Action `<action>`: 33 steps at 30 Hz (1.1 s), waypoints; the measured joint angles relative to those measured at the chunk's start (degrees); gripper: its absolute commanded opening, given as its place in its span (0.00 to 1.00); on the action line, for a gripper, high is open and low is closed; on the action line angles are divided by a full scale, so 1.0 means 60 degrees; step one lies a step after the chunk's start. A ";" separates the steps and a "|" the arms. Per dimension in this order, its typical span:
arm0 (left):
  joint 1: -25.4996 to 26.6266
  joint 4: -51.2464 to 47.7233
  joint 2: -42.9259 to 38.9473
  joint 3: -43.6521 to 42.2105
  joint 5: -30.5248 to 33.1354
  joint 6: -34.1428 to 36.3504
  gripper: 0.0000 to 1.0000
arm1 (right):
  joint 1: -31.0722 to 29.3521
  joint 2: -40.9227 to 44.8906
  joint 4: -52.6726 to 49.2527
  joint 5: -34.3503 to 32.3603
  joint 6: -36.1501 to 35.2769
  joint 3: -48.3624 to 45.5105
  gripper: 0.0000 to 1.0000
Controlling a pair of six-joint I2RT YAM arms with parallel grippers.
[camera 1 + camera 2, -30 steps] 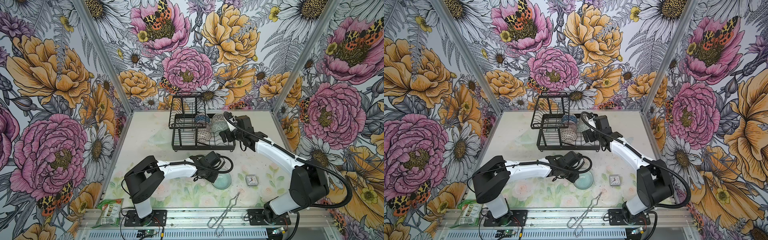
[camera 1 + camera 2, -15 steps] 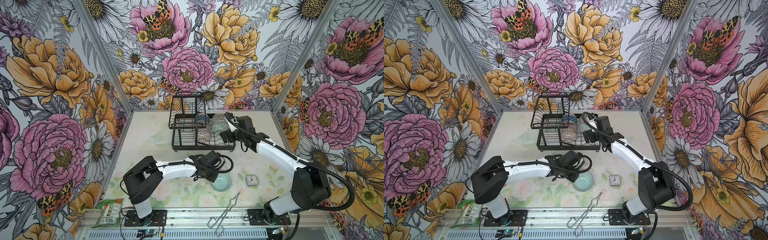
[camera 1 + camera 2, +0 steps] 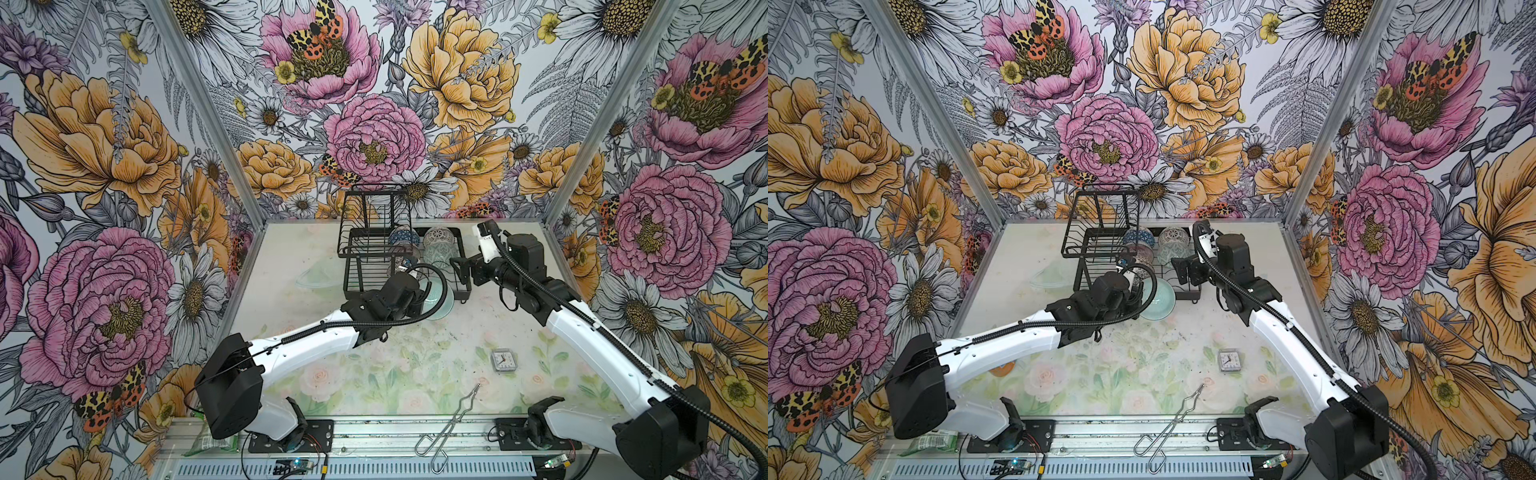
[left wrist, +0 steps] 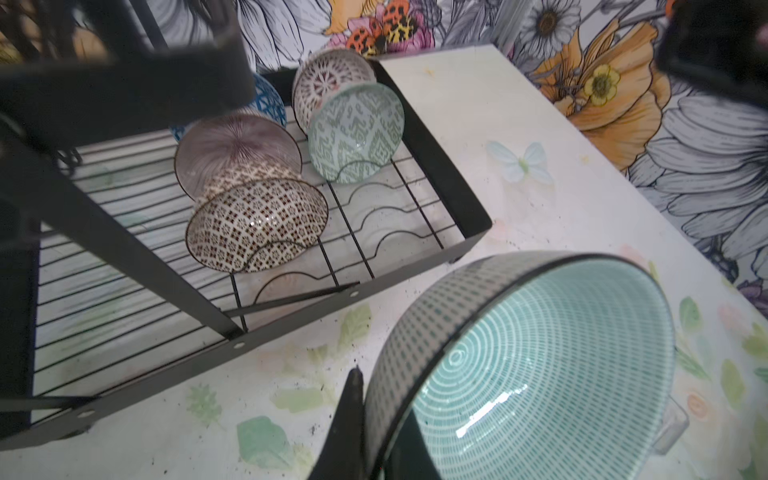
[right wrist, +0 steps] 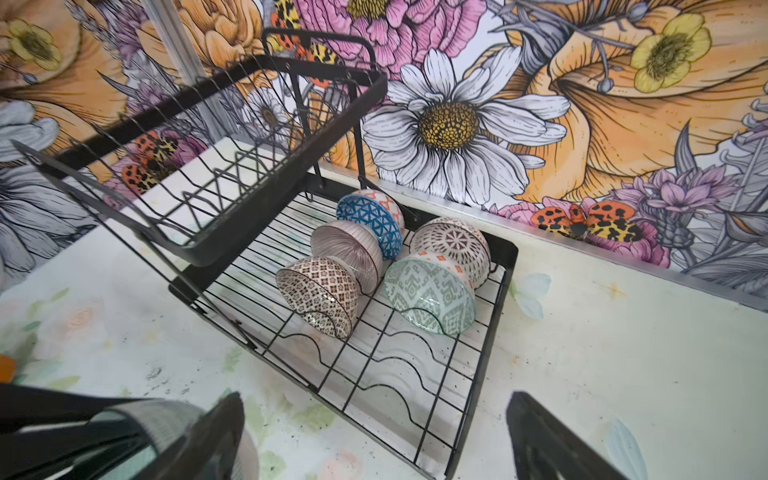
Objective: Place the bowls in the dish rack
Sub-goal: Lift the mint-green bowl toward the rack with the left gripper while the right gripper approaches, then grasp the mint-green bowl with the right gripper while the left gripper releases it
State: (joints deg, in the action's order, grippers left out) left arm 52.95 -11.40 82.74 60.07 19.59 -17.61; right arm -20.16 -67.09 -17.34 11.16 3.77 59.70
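The free slots before the green-grey maze bowl (image 5: 400, 372) are on the side of my right gripper, so my right gripper should take over the mint bowl (image 3: 1159, 300) from my left gripper.
My left gripper (image 4: 374, 415) is shut on the rim of the mint bowl (image 4: 540, 365), one finger outside the wall and one inside. In both top views the bowl (image 3: 438, 297) (image 3: 1158, 299) hangs tilted on its side just in front of the black dish rack (image 3: 361, 249). Several patterned bowls stand on edge in the rack's base tray (image 5: 509, 257): blue triangles (image 5: 374, 220), pink stripes (image 5: 349, 249), mosaic (image 5: 320, 291), green-grey maze (image 5: 428, 291) and dots (image 5: 453, 245). My right gripper (image 3: 459, 270) (image 5: 374, 405) hovers open at the rack's right front corner, holding nothing.
A pale green shape is printed on the mat left of the rack. A small square clock (image 3: 500, 359) sits on the mat at the right. Metal tongs (image 3: 453, 419) lie across the front edge, and a snack packet (image 3: 212, 440) lies by the left arm's base.
My left gripper finished closing on the mint bowl, then lifted it off the mat, tipped it on its side and carried it back toward the rack. The right arm has moved up.
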 measured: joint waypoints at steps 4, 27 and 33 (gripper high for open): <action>-0.0117 0.0750 0.0022 0.0051 0.0426 0.0423 0.00 | 0.0000 0.0495 0.0004 0.0623 0.0266 -0.0058 1.00; -0.0357 0.2845 0.0412 0.0488 0.0583 0.0962 0.00 | -0.0725 -0.1333 0.0171 0.1024 0.1657 0.0058 0.54; -0.0357 0.2976 0.0444 0.0488 0.0481 0.0933 0.00 | -0.0772 -0.1333 0.0503 0.0641 0.1752 0.0149 0.46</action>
State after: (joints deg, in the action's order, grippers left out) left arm 50.81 6.46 85.41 63.00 22.48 -12.01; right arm -24.80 -75.09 -14.33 15.00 14.28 60.60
